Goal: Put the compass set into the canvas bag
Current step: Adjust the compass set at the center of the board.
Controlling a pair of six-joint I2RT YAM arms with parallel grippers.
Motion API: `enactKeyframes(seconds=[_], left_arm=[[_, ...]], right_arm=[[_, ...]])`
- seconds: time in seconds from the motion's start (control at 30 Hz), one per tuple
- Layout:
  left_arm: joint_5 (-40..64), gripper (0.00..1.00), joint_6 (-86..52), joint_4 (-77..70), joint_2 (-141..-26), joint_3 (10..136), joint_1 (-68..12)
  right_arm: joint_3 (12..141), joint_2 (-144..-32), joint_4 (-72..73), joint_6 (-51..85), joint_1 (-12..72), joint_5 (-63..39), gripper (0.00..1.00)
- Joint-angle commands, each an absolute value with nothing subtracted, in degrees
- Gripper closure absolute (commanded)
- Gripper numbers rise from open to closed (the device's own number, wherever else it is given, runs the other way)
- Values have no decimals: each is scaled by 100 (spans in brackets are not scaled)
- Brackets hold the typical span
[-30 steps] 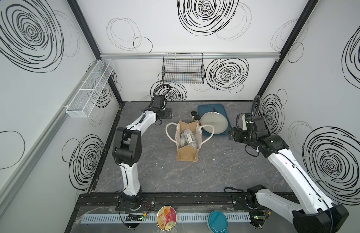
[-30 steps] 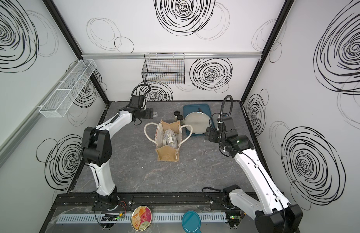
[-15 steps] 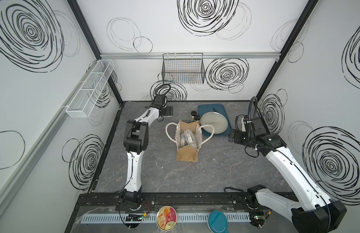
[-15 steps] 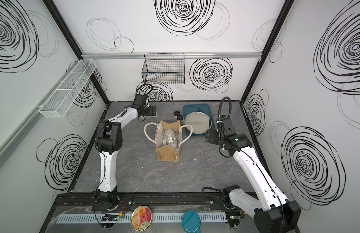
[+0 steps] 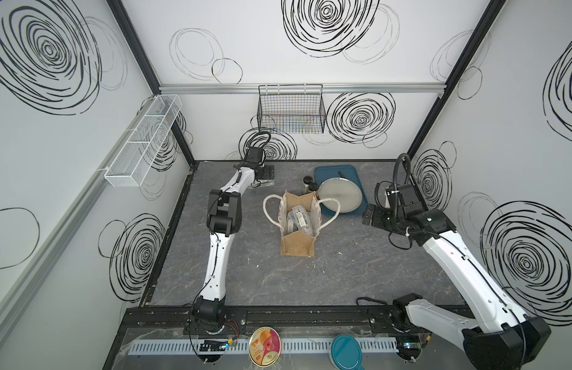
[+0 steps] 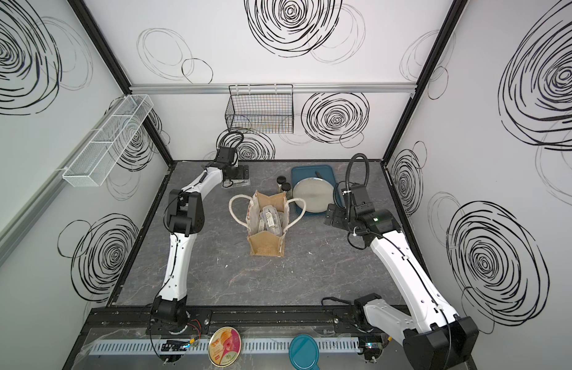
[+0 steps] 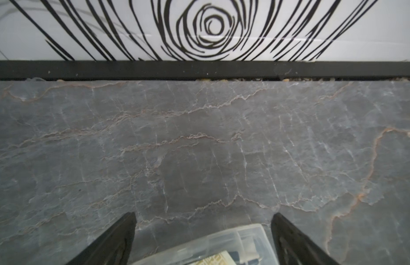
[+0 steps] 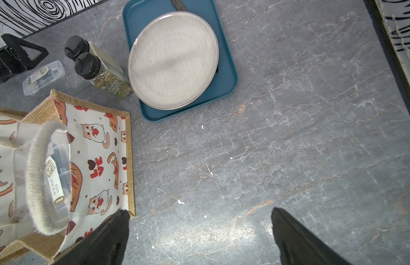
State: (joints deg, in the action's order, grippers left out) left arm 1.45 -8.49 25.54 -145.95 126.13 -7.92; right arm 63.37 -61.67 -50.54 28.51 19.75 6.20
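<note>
My left gripper should draw back and turn to pinch the set's narrow width [image 8: 43, 78], since the compass set lies crooked with its long side [image 7: 205, 245] across my fingers.
The canvas bag [image 5: 297, 246] [image 6: 267, 246] stands upright mid-table, mouth open, with clear plastic cases [image 5: 299, 217] inside; its cat-print side [image 8: 96, 149] shows in the right wrist view. One compass set, a clear flat case [image 5: 265, 183] [image 6: 239, 183] [image 8: 43, 78], lies on the table at the back left. My left gripper [image 5: 268, 173] [image 7: 203, 215] hangs low over it, open, and the case's end [image 7: 222, 245] lies between the fingers without being gripped. My right gripper [image 5: 369, 216] [image 8: 199, 211] is open and empty, just right of the bag.
A teal tray [image 5: 352, 173] with a grey plate [image 5: 342, 193] sits behind the bag on the right. Two spice jars [image 5: 310, 185] stand beside it. A wire basket [image 5: 291, 112] hangs on the back wall, close above the left gripper. A mesh shelf [image 5: 143, 141] lines the left wall.
The left arm's elbow has swung rightward while its gripper stayed at the back by the case. Both grippers have stayed open about as wide as before. The right gripper has barely moved.
</note>
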Motion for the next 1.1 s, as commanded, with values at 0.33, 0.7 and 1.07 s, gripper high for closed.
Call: enactKeyframes(seconds=[0.33, 0.7, 1.07], left_arm=[[249, 5, -903, 3004, -14252, 12120, -898], [489, 6, -1188, 2593, -13182, 10585, -1076], [-366, 5, -823, 2769, -13204, 10908, -1349]], right_arm=[[6207, -6095, -4962, 2997, 2320, 689, 0], [5926, -5805, -4771, 2978, 2316, 615, 0], [5737, -5808, -4557, 2988, 2307, 567, 0]])
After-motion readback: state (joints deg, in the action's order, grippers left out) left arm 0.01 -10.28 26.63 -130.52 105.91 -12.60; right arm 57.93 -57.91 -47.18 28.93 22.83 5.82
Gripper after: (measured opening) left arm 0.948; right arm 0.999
